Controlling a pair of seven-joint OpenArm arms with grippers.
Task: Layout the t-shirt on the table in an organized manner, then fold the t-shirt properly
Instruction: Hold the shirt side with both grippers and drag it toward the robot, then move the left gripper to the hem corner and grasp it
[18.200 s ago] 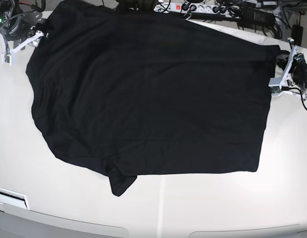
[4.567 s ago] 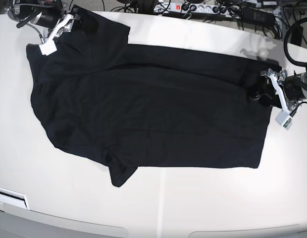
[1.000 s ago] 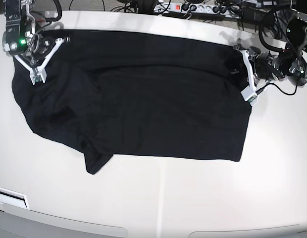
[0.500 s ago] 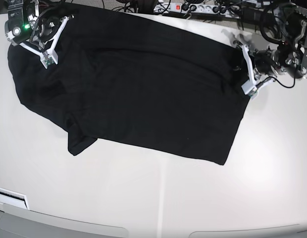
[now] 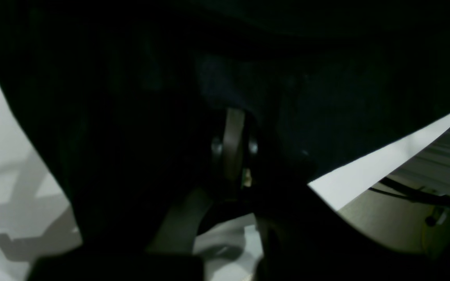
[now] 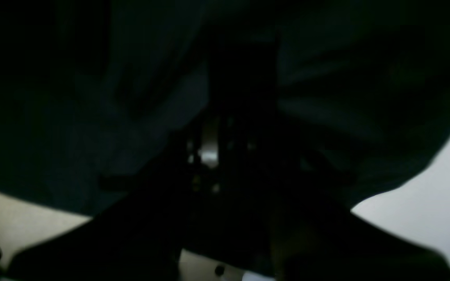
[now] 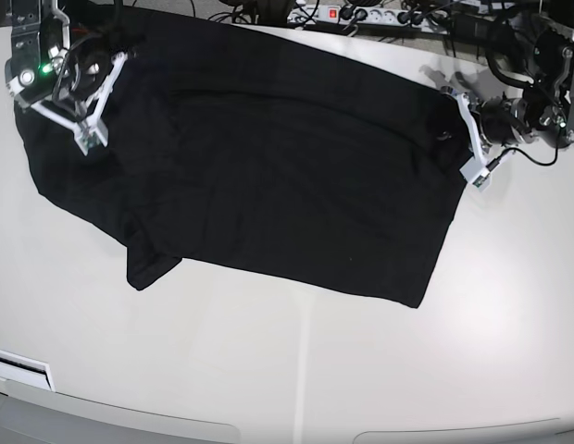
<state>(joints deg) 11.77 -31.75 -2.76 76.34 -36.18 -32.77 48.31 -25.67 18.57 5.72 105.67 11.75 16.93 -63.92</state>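
Note:
My left gripper should leave the t-shirt's side edge because the t-shirt's far edge [image 7: 301, 280] slants to its far corner. It should then grab that corner [image 7: 413, 298] and pull the far edge level.
The black t-shirt [image 7: 268, 157] lies spread over the off-white table [image 7: 315, 370], slanting from the far left down to a corner at the near right. One sleeve sticks out at its near left. My left gripper [image 7: 446, 125] is shut on the t-shirt's right edge. In the left wrist view, fabric [image 5: 131, 78] drapes over a pale finger [image 5: 233, 140]. My right gripper [image 7: 94, 81] sits in the cloth at the far left corner. The right wrist view is filled with dark fabric [image 6: 92, 97], and its jaws show as a dark shape in the centre.
A power strip with cables [image 7: 361, 16] runs along the table's far edge behind the shirt. A white slotted part [image 7: 23, 367] sits at the near left edge. Bare tabletop [image 7: 509, 305] lies in front of and right of the shirt.
Over the last second the shirt was dragged toward the far edge and turned, its sleeve shifting left. My left gripper has sunk, while my right gripper is at about the same height as before.

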